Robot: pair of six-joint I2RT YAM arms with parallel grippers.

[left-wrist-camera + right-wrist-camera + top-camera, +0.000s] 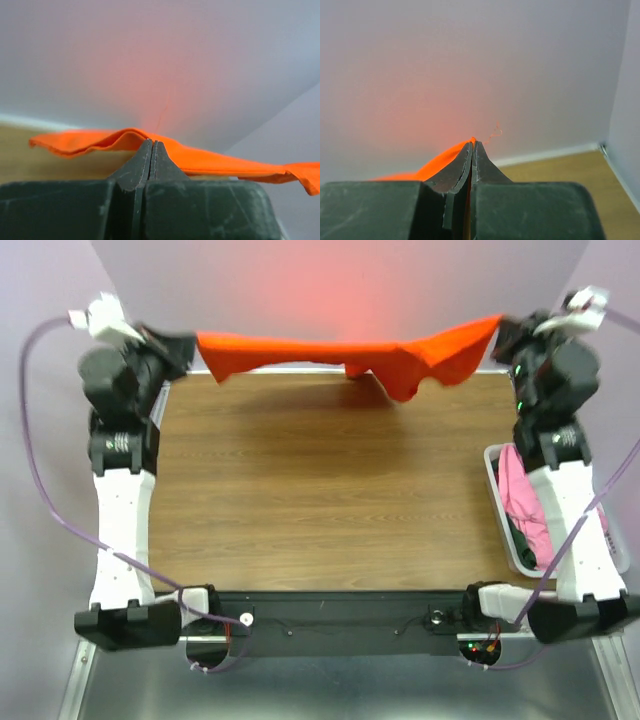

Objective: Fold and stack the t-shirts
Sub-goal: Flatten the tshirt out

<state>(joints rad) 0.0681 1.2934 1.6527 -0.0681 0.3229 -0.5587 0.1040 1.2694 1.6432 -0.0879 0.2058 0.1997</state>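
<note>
My right gripper should pull back together with my left gripper toward the table's near edge (340, 578) to lay the orange t-shirt flat, because the t-shirt hangs over the table's far edge (355, 371).
The orange t-shirt (340, 350) hangs stretched in the air along the table's far edge, held by one end in each gripper. My left gripper (190, 348) is shut on its left end; in the left wrist view the cloth (215, 160) is pinched in the closed tips of the left gripper (152, 143) and spreads out behind them. My right gripper (503, 332) is shut on its right end; in the right wrist view the cloth (440, 162) comes out of the closed tips of the right gripper (472, 142). A pink t-shirt (525, 495) and a dark green one (527, 538) lie in the bin.
A white plastic bin (493, 465) stands at the table's right edge beside the right arm. The brown wooden table (320, 490) lies below the shirt. A white backdrop wall (340, 280) rises just behind the far edge.
</note>
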